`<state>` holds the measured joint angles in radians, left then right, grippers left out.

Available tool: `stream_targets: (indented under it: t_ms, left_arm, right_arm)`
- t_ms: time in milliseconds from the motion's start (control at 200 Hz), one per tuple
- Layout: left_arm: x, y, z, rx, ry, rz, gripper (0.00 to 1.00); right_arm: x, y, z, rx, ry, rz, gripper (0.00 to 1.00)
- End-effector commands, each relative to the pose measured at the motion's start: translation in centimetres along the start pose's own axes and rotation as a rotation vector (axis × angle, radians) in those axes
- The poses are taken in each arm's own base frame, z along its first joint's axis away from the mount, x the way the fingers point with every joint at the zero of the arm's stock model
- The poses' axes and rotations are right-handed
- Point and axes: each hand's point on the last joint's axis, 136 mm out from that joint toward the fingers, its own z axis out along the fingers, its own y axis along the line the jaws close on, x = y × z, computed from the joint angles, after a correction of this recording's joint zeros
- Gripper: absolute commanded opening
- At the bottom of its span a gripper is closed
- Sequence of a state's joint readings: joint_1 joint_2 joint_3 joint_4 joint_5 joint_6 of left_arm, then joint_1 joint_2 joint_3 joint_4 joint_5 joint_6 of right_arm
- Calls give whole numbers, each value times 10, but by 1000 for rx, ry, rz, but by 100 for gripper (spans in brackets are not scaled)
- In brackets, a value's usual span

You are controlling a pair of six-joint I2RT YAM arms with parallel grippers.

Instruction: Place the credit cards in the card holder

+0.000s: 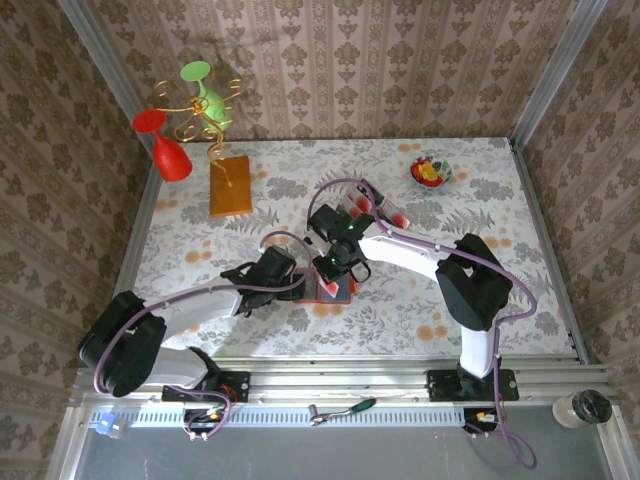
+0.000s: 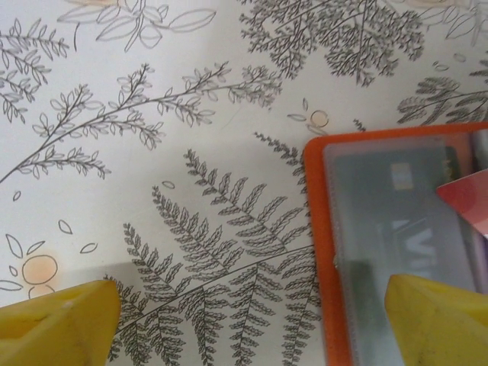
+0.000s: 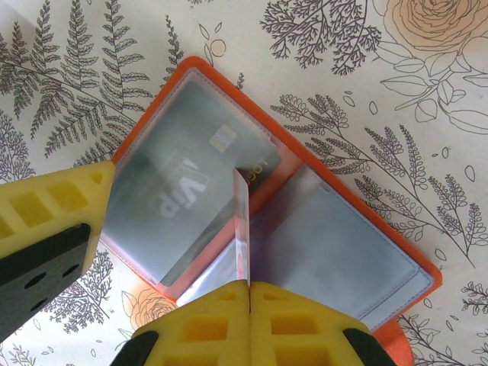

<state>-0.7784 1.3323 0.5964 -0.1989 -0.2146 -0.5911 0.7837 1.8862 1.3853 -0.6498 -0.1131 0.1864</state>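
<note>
The credit card lies at a slant across the card holder's fold (image 3: 285,185), so my right gripper should move back, turn the card straight and come in low over the empty half (image 3: 343,248).
The orange card holder (image 3: 191,70) lies open on the patterned table, grey-blue clear pockets up; a dark card marked VIP (image 3: 183,187) sits in its left pocket. My right gripper (image 3: 249,286) is shut on a credit card (image 3: 243,221), held edge-on and upright over the fold of the holder (image 1: 337,290). In the left wrist view, this red card's corner (image 2: 469,206) hangs above the card holder (image 2: 381,229). My left gripper (image 2: 248,328) is open, its right finger (image 2: 438,320) hovering above the holder's left half. More credit cards (image 1: 362,204) lie behind the right arm.
An orange-brown block (image 1: 230,186) with a gold wire stand, a red glass (image 1: 165,150) and a green glass (image 1: 205,90) stands at the back left. A small bowl (image 1: 431,172) sits at the back right. A lidded cup (image 1: 581,408) stands off the table's near right corner.
</note>
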Motion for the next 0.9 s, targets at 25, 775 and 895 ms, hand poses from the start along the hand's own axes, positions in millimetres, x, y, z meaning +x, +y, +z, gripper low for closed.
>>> stream_targets:
  t_ms: [25, 775, 895]
  left_arm:
    - [-3, 0, 2, -24, 9, 37, 91]
    - [28, 16, 16, -67, 64, 25, 91]
    - [30, 17, 16, -66, 63, 17, 91]
  right_arm:
    - [15, -1, 13, 6, 54, -3, 0]
    - [-20, 10, -43, -172, -191, 180, 0]
    - [-21, 5, -41, -210, -295, 310, 0]
